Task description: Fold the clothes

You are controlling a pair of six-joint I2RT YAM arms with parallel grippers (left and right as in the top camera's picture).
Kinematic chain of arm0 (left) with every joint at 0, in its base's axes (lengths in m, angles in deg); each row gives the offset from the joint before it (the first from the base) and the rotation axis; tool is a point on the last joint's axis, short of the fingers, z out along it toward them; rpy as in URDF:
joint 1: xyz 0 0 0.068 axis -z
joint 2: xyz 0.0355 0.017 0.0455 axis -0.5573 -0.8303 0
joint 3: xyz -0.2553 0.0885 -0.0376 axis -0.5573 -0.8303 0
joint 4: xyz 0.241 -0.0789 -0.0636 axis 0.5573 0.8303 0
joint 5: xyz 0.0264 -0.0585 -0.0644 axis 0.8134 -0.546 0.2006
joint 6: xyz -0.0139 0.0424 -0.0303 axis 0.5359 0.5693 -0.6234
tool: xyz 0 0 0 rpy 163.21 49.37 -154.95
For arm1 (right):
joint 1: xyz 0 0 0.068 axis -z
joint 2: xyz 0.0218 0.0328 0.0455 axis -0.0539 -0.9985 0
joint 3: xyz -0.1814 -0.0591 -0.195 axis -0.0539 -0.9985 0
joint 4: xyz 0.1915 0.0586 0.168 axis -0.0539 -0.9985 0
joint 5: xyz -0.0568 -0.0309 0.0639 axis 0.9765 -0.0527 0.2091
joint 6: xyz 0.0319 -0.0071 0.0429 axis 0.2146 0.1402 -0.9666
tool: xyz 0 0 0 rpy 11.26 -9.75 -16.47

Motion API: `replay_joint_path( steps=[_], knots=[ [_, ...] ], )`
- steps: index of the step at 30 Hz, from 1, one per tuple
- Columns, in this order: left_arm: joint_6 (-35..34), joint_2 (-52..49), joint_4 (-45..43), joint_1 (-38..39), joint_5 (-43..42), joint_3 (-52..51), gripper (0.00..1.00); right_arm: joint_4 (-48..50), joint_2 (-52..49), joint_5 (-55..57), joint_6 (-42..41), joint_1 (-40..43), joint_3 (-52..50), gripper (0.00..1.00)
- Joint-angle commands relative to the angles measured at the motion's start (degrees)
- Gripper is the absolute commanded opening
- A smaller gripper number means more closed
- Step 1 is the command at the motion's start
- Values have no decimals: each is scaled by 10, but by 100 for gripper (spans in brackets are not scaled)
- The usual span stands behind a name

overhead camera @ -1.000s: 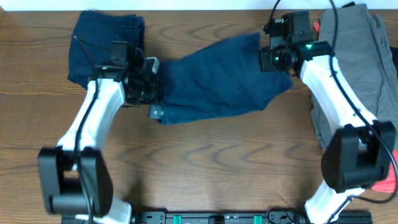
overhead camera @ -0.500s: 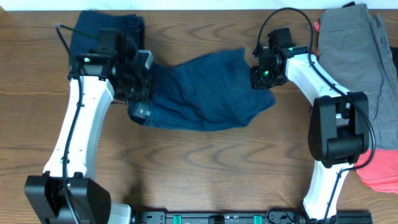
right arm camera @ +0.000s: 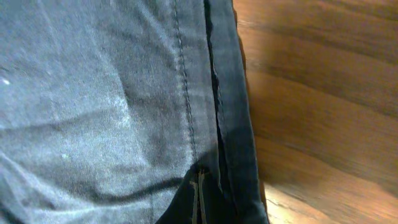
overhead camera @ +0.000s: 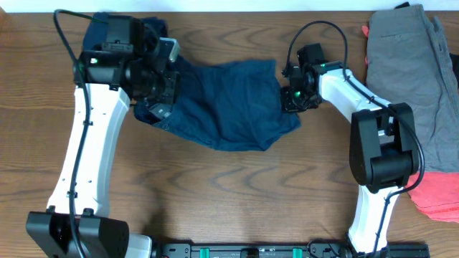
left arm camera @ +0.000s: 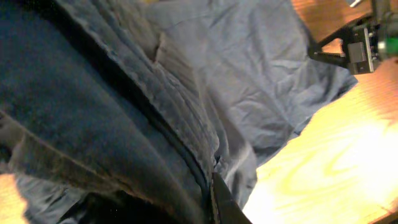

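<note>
My right gripper is holding down the stitched hem of the shorts, so my left gripper should keep bringing the shorts' thick seamed band (left arm camera: 177,121) over until it meets that hem (overhead camera: 289,119).
Navy-blue shorts (overhead camera: 222,107) lie slack between my two grippers, their right part on the wooden table and their left end held up. My left gripper (overhead camera: 161,89) is shut on the shorts' left edge; in the left wrist view the thick seamed band (left arm camera: 143,124) fills the frame by the finger (left arm camera: 224,202). My right gripper (overhead camera: 292,92) is shut on the shorts' right edge; the right wrist view shows the stitched hem (right arm camera: 217,112) pinched at the fingertips (right arm camera: 199,199). Another navy piece (overhead camera: 97,36) lies behind the left arm. Grey trousers (overhead camera: 409,64) lie at the right, a coral-pink piece (overhead camera: 437,193) below them.
The wooden table (overhead camera: 237,193) stretches along the front. The left arm (overhead camera: 86,158) and the right arm (overhead camera: 373,143) stand at either side. A black rail (overhead camera: 244,251) runs along the front edge.
The left gripper has risen and the right one has moved left with the shorts held between them. The right gripper came inward and lower. The shorts now sag more in the middle.
</note>
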Motion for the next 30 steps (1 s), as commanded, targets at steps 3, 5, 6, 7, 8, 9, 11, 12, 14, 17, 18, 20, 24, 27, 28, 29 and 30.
replay_joint_path(
  steps=[3,5,6,7,8,9,11,12,14,17,18,20,24,27,28,29,30],
  knots=[
    [-38,-8,-37,31,-3,12,6,37,-15,-15,-58,-5,-76,1],
    [-66,-11,-56,48,-3,12,6,42,-15,-22,-58,-3,-84,1],
    [-78,-13,-66,59,-3,11,6,42,-15,-22,-58,-3,-85,1],
    [-88,-16,-74,68,-3,11,6,42,-15,-22,-57,-3,-86,1],
    [-95,-20,-82,77,-3,10,6,43,-15,-22,-58,-3,-86,1],
    [-103,-24,-88,86,-3,10,6,44,-15,-22,-57,-3,-86,1],
    [-111,-39,-101,103,-3,10,6,46,-15,-27,-57,-3,-85,1],
    [-116,-49,-108,112,-3,10,6,47,-15,-31,-57,-3,-86,1],
    [-129,-70,-118,127,-3,10,6,49,-15,-32,-57,-3,-86,1],
    [-141,-104,-140,152,-4,10,6,51,-15,-32,-57,-3,-86,1],
    [-141,-116,-153,162,-9,10,6,51,-15,-32,-57,-3,-85,1],
    [-141,-132,-177,177,-25,10,6,51,-15,-32,-57,-3,-85,1],
    [-154,-152,-227,208,-38,10,6,52,-15,-32,-57,-3,-85,1],
    [-165,-156,-251,224,-38,10,6,52,-15,-32,-57,-3,-85,1],
    [-167,-156,-257,228,-38,10,6,52,-15,-32,-57,-3,-86,1],
    [-167,-156,-260,231,-38,10,6,52,-15,-32,-57,-3,-86,1],
    [-169,-156,-264,234,-38,10,6,52,-15,-32,-57,-3,-85,1]
  ],
)
